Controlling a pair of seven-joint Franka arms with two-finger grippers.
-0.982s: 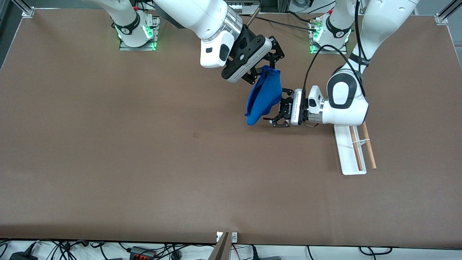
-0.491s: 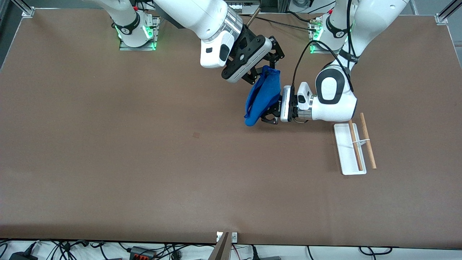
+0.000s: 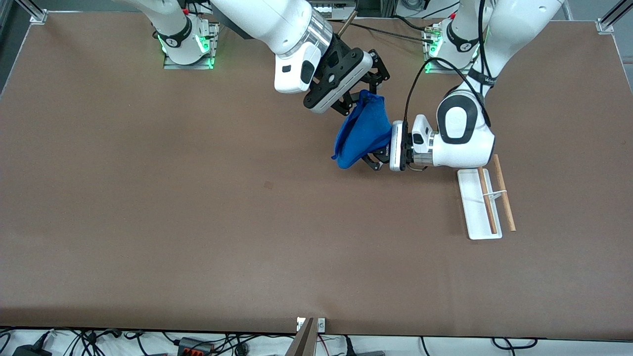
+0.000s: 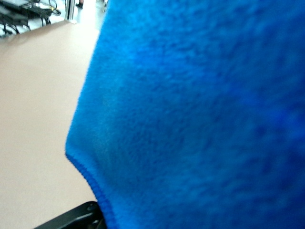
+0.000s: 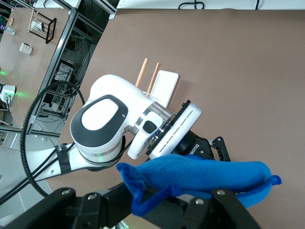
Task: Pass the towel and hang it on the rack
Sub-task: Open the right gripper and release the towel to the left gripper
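Note:
The robot's right gripper has hold of the blue towel's upper end [image 3: 369, 101]. It should let go and move back before the left gripper hangs the towel on the nearby rack [image 3: 490, 204].
The blue towel [image 3: 361, 131] hangs in the air over the middle of the table, bunched into a drooping fold. My right gripper [image 3: 365, 98] is shut on its upper end; in the right wrist view the cloth [image 5: 209, 176] and its corner loop lie between the jaws of that gripper [image 5: 152, 200]. My left gripper [image 3: 374, 156] comes in level from the left arm's end and is shut on the towel's lower side. The left wrist view is almost filled by the towel [image 4: 190, 114]. The rack [image 3: 484, 202] stands on the table in front of the left arm's wrist, with two wooden bars.
The rack's white base [image 5: 164, 86] shows past the left arm's wrist in the right wrist view. Both arm bases [image 3: 188, 44] stand along the table's edge farthest from the front camera. Cables lie off the table's nearest edge.
My left gripper has moved in from the rack's side onto the towel and gone from open to shut on it. The right gripper has kept still, holding the towel's top.

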